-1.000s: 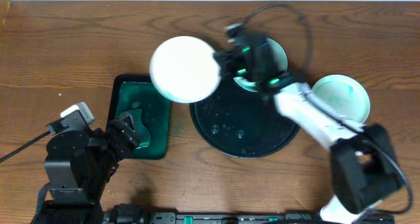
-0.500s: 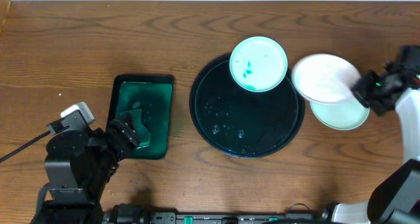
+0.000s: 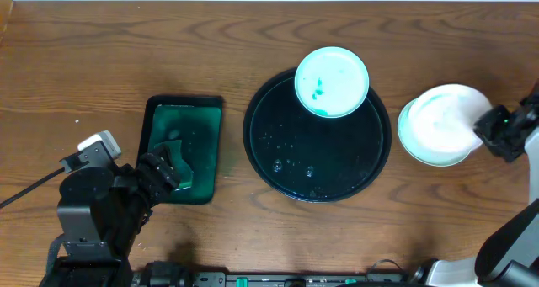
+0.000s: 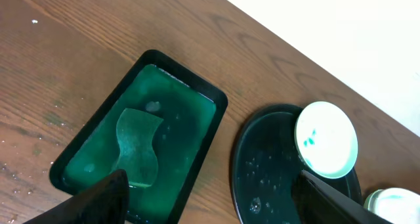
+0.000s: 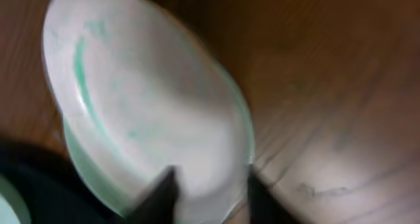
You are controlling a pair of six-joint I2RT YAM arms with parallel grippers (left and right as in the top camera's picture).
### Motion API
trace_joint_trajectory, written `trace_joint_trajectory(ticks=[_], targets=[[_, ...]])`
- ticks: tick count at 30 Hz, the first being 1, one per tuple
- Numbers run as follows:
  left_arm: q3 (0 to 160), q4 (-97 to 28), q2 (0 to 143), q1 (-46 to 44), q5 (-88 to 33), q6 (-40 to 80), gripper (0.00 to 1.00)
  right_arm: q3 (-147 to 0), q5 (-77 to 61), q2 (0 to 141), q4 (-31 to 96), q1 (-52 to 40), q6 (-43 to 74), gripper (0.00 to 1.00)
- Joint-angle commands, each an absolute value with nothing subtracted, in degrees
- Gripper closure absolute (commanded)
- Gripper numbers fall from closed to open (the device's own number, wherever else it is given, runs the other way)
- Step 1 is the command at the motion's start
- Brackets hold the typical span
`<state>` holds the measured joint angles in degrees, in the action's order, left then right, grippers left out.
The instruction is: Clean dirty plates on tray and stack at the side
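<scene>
The dirty plate [image 3: 331, 82] is lying across the far rim of the round black tray, so my right gripper needs to pull it into the tray's middle [image 3: 316, 140] before I clean it.
The round black tray [image 3: 278, 165] sits mid-table, wet, and also shows in the left wrist view [image 4: 262, 165]. One dirty plate [image 3: 332, 82] with teal smears lies at its far rim, also in the left wrist view [image 4: 326, 138]. Two plates are stacked on the table to the right of the tray. The top plate [image 3: 440, 123] is whitish with faint green streaks [image 5: 131, 106]. The bottom plate's teal rim [image 3: 418, 154] peeks out. My right gripper [image 3: 490, 129] [image 5: 211, 184] straddles the top plate's right rim, fingers apart, in a blurred view. My left gripper [image 3: 168, 171] [image 4: 210, 204] is open and empty.
A rectangular black tray [image 3: 152, 110] holding green liquid and a sponge [image 4: 139, 148] lies left of the round tray, under my left gripper. The stack's edge shows at the left wrist view's lower right [image 4: 394, 204]. The table is brown wood, its far edge near a white wall.
My right arm carried a plate from over the tray's left side to the right and lowered it onto the plate beside the tray. The left arm has not moved.
</scene>
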<state>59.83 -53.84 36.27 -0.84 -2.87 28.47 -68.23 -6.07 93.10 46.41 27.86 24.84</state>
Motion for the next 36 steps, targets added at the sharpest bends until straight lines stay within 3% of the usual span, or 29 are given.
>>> trace_joint_trajectory(ticks=[1, 10, 12, 16, 22, 26, 28, 30, 33, 34, 36], targets=[[61.0, -54.0, 36.3, -0.6, -3.0, 28.3, 0.2, -68.2, -8.2, 93.4, 46.3, 24.0, 21.2, 0.5], [61.0, -54.0, 36.3, -0.6, -3.0, 28.3, 0.2, -69.5, -17.0, 90.6, 41.9, 8.1, 7.0, 0.5], [61.0, -54.0, 36.3, -0.6, -3.0, 28.3, 0.2, -69.5, -16.9, 90.8, 38.4, 4.7, 6.5, 0.45], [61.0, -54.0, 36.3, -0.6, -3.0, 28.3, 0.2, -69.1, -12.0, 93.7, 27.7, -2.5, 4.4, 0.32], [61.0, -54.0, 36.3, -0.6, -3.0, 28.3, 0.2, -69.1, 1.7, 103.7, 16.1, -7.2, 4.8, 0.3], [61.0, -54.0, 36.3, -0.6, -3.0, 28.3, 0.2, -69.1, 1.6, 109.2, 11.8, -7.1, 8.6, 0.31], [61.0, -54.0, 36.3, -0.6, -3.0, 28.3, 0.2, -69.1, -0.5, 110.8, 11.1, -7.2, 8.9, 0.39], [61.0, -54.0, 36.3, -0.6, -3.0, 28.3, 0.2, -69.1, -3.5, 111.7, 11.3, -7.2, 10.0, 0.55], [61.0, -54.0, 36.3, -0.6, -3.0, 28.3, 0.2, -69.1, -6.8, 112.1, 13.4, -7.2, 13.1, 0.92], [61.0, -54.0, 36.3, -0.6, -3.0, 28.3, 0.2, -69.1, -7.0, 112.3, 14.0, -7.3, 13.4, 0.97], [61.0, -54.0, 36.3, -0.6, -3.0, 28.3, 0.2, -69.1, -6.9, 112.3, 15.1, -7.5, 13.5, 0.98]])
